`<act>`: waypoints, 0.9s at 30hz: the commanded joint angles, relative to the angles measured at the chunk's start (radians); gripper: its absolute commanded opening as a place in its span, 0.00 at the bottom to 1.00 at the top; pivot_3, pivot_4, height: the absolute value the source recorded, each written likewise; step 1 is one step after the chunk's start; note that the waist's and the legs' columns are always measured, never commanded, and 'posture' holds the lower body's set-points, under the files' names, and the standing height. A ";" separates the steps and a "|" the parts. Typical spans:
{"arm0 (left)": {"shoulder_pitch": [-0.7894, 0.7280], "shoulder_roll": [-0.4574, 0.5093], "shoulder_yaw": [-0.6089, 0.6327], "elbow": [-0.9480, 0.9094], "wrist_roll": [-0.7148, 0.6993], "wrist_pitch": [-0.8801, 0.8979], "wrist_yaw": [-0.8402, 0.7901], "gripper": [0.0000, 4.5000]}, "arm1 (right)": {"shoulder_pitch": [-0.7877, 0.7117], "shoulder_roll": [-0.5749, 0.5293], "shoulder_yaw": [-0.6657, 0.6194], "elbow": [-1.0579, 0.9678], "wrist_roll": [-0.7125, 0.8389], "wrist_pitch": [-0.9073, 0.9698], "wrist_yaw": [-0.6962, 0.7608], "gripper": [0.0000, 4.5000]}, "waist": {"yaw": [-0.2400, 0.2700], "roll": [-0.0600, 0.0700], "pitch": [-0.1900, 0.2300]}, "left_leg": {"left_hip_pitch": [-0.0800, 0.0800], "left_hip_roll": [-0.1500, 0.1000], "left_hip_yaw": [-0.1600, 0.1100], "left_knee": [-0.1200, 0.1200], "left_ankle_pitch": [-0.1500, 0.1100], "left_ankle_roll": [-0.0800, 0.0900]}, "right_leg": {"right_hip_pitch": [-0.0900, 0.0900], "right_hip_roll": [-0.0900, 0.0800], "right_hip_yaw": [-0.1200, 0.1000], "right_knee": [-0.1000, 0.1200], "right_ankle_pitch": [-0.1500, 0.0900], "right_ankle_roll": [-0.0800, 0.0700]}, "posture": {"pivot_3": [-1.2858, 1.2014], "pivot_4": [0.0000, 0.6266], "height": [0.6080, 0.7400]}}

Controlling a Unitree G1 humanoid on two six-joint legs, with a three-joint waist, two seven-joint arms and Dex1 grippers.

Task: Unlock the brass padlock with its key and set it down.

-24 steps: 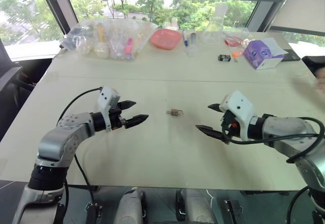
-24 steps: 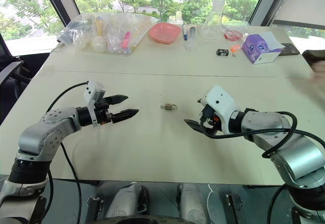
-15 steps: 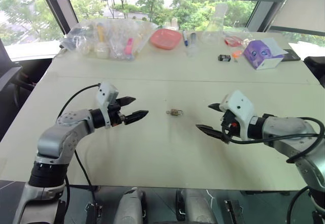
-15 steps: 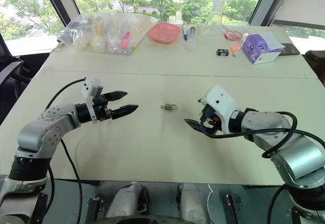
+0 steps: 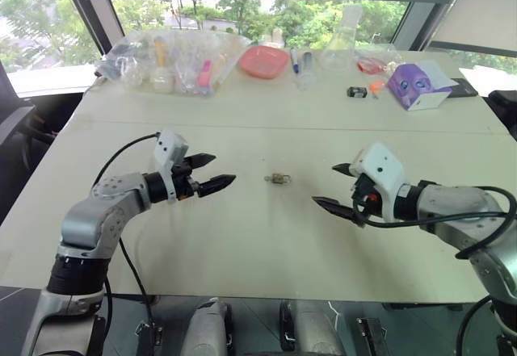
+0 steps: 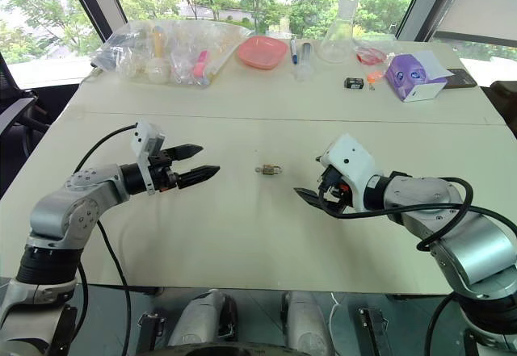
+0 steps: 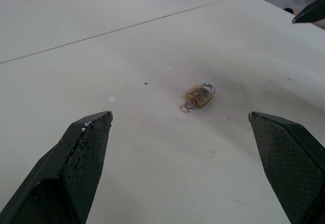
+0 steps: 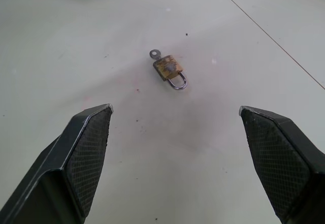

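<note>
The key's ring (image 5: 268,179) is lying flat and faces my left gripper, so next my right gripper raises the brass padlock (image 5: 279,178) by the padlock's body first. Then my left gripper should take the key.
The brass padlock (image 5: 277,178) lies flat on the pale table (image 5: 258,243), midway between my two grippers. It is golden with a thin silvery shackle (image 8: 177,84). The small ring of the key (image 8: 154,54) shows at the padlock's base end, touching the body (image 7: 199,95). My left gripper (image 5: 220,170) hovers to the padlock's left, fingers wide open and empty, pointing at it. My right gripper (image 5: 324,184) hovers to its right, also open and empty. Both wrist views frame the padlock between open black fingers (image 7: 86,148), well short of it.
Along the far edge stand a clear bag of items (image 5: 170,57), a pink plate (image 5: 264,60), a glass flask (image 5: 339,45), a small black box (image 5: 356,92) and a purple box (image 5: 416,85). A seam line (image 5: 283,126) crosses the table beyond the padlock.
A person's blurred hand at the table's right edge has withdrawn out of view. The padlock and my right gripper have stayed where they were, while my left gripper has shifted slightly toward the far edge.
</note>
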 commanded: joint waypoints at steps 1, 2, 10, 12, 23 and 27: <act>-0.072 0.036 -0.026 0.029 0.024 -0.022 -0.061 0.99 | -0.124 -0.010 -0.013 0.042 0.011 0.055 -0.012 0.92 | -0.001 0.000 0.000 | 0.000 0.000 0.000 0.000 0.000 0.000 | 0.000 0.000 0.000 0.000 0.000 0.000 | 0.52 0.24 0.95; -0.096 0.066 -0.049 0.050 0.035 -0.023 -0.111 0.99 | -0.180 -0.004 -0.008 0.070 0.022 0.079 -0.009 0.92 | -0.001 0.000 0.000 | 0.000 0.000 0.000 0.000 0.000 0.000 | 0.000 0.000 0.000 0.000 0.000 0.000 | 0.52 0.24 0.95; -0.309 0.199 -0.154 0.218 0.105 -0.113 -0.431 0.99 | -0.424 0.070 0.319 0.398 -0.142 -0.072 0.118 0.92 | -0.003 0.000 0.000 | -0.001 0.000 0.003 -0.001 0.001 -0.002 | -0.002 0.001 0.000 0.000 0.000 0.000 | 0.52 0.24 0.95; -0.330 0.215 -0.168 0.241 0.132 -0.144 -0.469 0.99 | -0.468 0.117 0.404 0.527 -0.207 -0.151 0.161 0.92 | -0.003 0.000 0.000 | -0.002 0.000 0.004 0.000 0.001 -0.002 | -0.003 0.001 0.000 0.000 0.000 0.000 | 0.52 0.24 0.95; -0.191 0.190 -0.078 0.108 0.086 -0.084 -0.370 0.99 | -0.621 0.302 0.550 1.011 -0.396 -0.450 0.400 0.92 | -0.003 0.002 0.001 | -0.003 0.001 0.004 0.000 0.003 -0.005 | -0.004 0.001 0.000 0.001 0.000 0.000 | 0.52 0.24 0.95; -0.137 0.194 -0.052 0.056 0.074 -0.059 -0.331 0.99 | -0.626 0.337 0.553 1.083 -0.437 -0.501 0.450 0.92 | -0.004 0.002 0.001 | -0.003 0.001 0.004 0.001 0.003 -0.005 | -0.004 0.000 0.000 0.001 0.000 0.000 | 0.52 0.24 0.95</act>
